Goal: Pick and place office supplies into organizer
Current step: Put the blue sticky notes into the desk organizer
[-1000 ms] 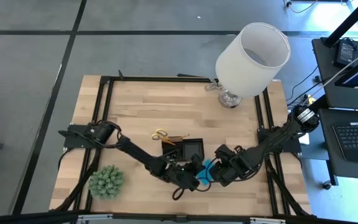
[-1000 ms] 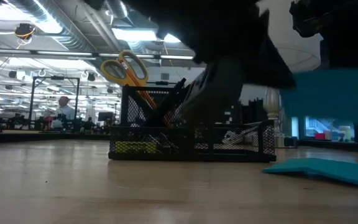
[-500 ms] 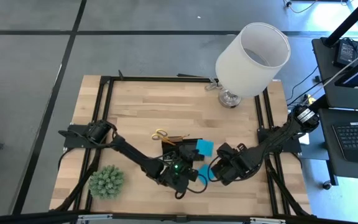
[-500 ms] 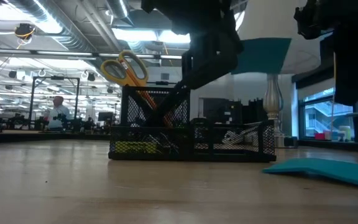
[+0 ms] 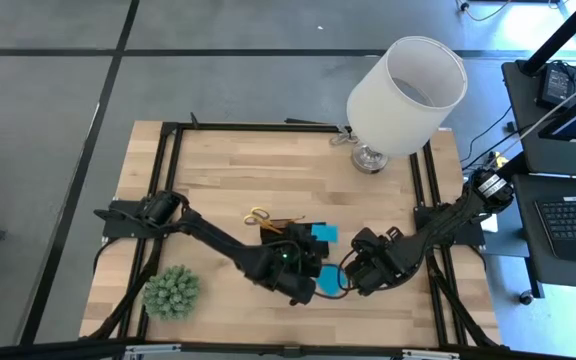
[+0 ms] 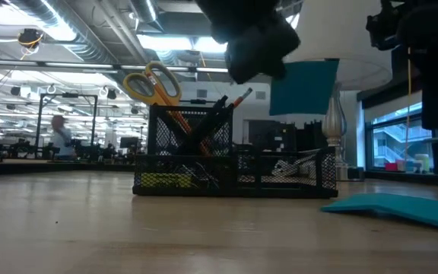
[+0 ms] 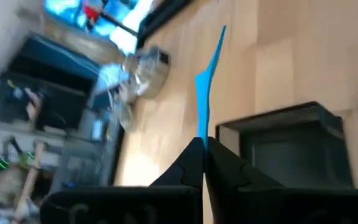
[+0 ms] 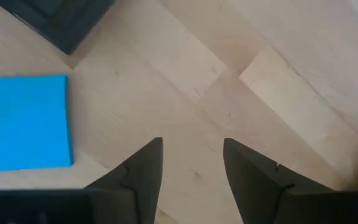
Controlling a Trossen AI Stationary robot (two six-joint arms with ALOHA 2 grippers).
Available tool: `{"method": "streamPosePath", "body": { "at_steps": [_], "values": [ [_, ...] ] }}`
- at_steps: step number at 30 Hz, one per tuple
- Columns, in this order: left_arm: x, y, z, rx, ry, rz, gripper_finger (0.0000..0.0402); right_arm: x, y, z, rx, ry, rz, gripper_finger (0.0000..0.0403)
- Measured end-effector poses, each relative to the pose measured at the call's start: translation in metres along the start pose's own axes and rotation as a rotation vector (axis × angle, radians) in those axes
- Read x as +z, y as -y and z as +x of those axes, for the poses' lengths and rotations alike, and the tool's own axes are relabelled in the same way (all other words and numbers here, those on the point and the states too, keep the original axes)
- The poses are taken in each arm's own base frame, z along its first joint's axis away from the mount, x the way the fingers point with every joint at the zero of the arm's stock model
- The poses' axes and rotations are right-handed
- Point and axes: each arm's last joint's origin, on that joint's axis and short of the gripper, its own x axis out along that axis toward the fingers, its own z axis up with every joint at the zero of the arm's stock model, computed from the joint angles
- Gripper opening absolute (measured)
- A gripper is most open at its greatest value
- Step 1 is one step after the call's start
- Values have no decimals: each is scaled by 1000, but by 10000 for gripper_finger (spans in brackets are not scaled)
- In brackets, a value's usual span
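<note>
My left gripper is holding the blue sheet (image 6: 303, 89) upright above the organizer's open compartment (image 6: 287, 170), so it should keep lowering the sheet until the organizer's mesh sides are around it, then let go.
My left gripper (image 5: 311, 246) is shut on a thin blue sheet (image 5: 320, 233), raised over the black mesh organizer (image 6: 234, 164), whose right compartment (image 7: 284, 149) shows below the sheet in the left wrist view. Yellow-handled scissors (image 6: 152, 82), pens and an orange pencil stand in the organizer's tall cup. The blue square pad (image 5: 328, 283) lies flat on the table near the organizer's right end. My right gripper (image 8: 191, 162) is open, low over bare wood beside that pad (image 8: 23, 121). My left gripper pinches the blue sheet's edge (image 7: 202, 134) between its two fingers, at their free ends. The sheet is seen edge-on, running straight out from the fingertips. It is lifted clear of the table and hangs flat in the air (image 6: 304, 86) above the organizer.
A big white lamp (image 5: 406, 85) stands at the far right corner, its base (image 6: 331, 144) behind the organizer. A green spiky plant ball (image 5: 171, 291) sits near the left front corner. Bare wood lies on the table's far and left parts.
My left gripper has risen from the blue pad on the table with one blue sheet and carried it toward the far edge, over the organizer. In the last half second the gripper rose a little and the sheet shifted left. The pad stayed on the table.
</note>
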Motion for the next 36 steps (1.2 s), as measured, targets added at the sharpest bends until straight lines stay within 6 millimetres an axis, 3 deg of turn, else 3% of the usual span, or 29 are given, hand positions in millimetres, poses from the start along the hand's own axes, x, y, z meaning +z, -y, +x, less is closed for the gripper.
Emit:
{"method": "streamPosePath", "body": {
  "at_steps": [11,23,36],
  "values": [
    [-13,13,1,-46,-61,-86,2,-17,11,16,-61,0,-19,171],
    [-22,11,8,-41,-120,-144,2,-35,20,27,-99,3,26,171],
    [-46,44,37,-21,-196,-44,2,-37,17,27,-67,3,32,171]
  ]
}}
